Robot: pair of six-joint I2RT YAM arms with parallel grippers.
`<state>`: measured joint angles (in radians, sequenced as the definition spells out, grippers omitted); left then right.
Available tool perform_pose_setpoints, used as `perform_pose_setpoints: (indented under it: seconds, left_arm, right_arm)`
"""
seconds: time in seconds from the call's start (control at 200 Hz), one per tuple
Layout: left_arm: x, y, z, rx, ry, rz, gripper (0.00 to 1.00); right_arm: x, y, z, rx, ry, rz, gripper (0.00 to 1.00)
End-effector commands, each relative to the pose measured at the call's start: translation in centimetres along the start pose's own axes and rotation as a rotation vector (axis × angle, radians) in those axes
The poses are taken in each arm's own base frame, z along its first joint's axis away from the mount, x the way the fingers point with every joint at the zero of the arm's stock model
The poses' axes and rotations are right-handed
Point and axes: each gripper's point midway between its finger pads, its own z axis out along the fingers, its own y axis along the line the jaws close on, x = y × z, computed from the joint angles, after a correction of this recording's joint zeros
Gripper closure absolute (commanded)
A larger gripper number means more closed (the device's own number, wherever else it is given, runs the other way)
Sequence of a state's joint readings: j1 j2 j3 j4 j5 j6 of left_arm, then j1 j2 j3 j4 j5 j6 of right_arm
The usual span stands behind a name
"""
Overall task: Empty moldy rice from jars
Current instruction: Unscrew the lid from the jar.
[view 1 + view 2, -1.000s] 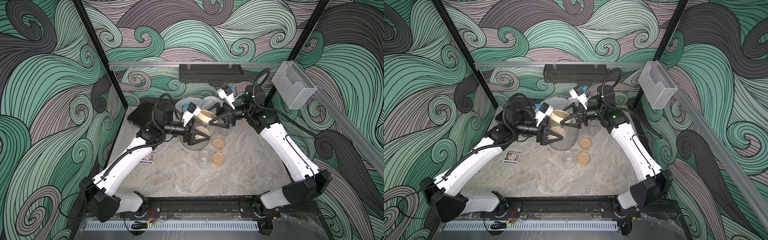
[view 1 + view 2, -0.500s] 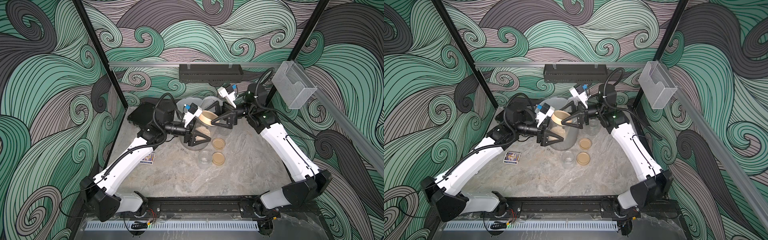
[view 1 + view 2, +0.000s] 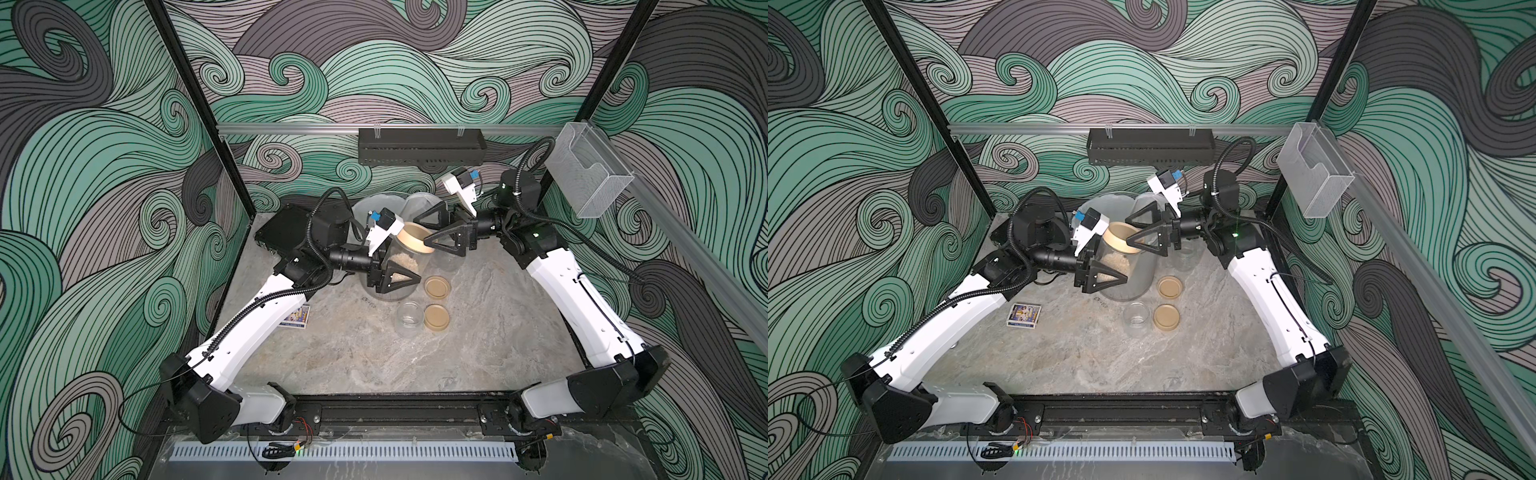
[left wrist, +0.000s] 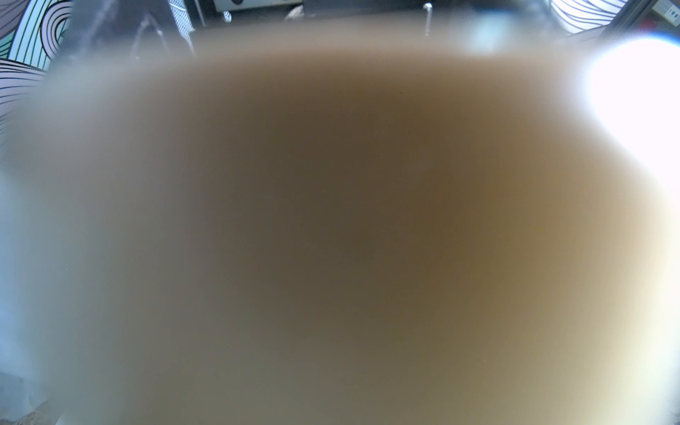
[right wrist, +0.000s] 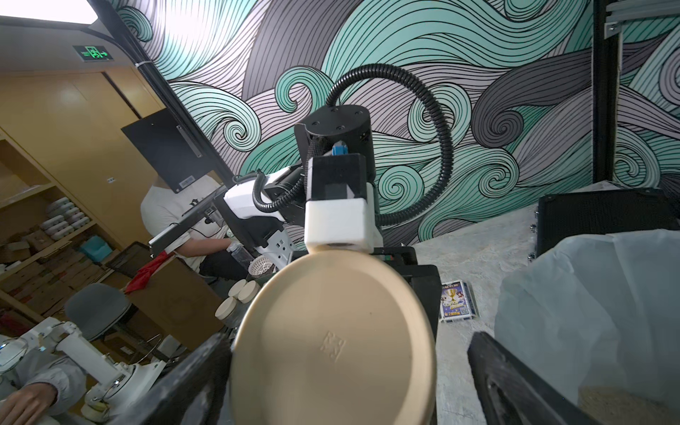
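My right gripper is open with the lid (image 3: 414,237) sitting off-centre and shallow in it, so I should roll the gripper, reach in deeper and close on the lid's rim (image 5: 429,343) before I remove the lid.
My left gripper (image 3: 405,270) is shut on a clear jar (image 3: 1133,278) that it holds above the table. Moldy rice (image 3: 403,262) shows as pale grains through the jar's wall. Its tan lid (image 3: 415,242) is on and tilts toward my right gripper (image 3: 426,232), which is open, with one finger on each side of the lid and a gap showing. The right wrist view shows the lid (image 5: 331,342) at its lower middle, between both black fingers (image 5: 515,382). The left wrist view is a tan blur. Two empty jars (image 3: 409,318) (image 3: 448,261) stand on the table.
Two loose tan lids (image 3: 437,286) (image 3: 436,318) lie beside the empty jars. The bin with the white liner (image 3: 374,208) stands behind the held jar, with grains low inside it (image 5: 625,404). A card pack (image 3: 297,318) lies at the left and a black box (image 3: 286,224) sits at the back left.
My right gripper's jaws have spread wider around the lid. Both arms and the held jar have hardly moved.
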<state>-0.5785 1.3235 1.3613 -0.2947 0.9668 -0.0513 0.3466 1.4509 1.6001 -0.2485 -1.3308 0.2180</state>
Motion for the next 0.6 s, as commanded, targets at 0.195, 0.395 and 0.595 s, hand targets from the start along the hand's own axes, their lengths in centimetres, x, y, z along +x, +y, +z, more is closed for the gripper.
perform_pose_setpoints:
  seconds: [0.195,0.395,0.595]
  left_arm:
    - [-2.0,-0.6,-1.9,-0.099,-0.034,0.136,0.67]
    - [-1.3,1.8,-2.4,-0.243,-0.008,0.168,0.67]
    - [-0.7,4.0,-2.5,-0.344,0.016,0.186,0.67]
  right_arm:
    - [0.9,-3.5,-4.4,0.344,-0.037,0.06,0.01]
    - [0.2,-3.5,-6.0,0.501,-0.066,0.084,0.01]
    - [-0.3,-2.4,-5.5,0.528,-0.098,0.117,0.01]
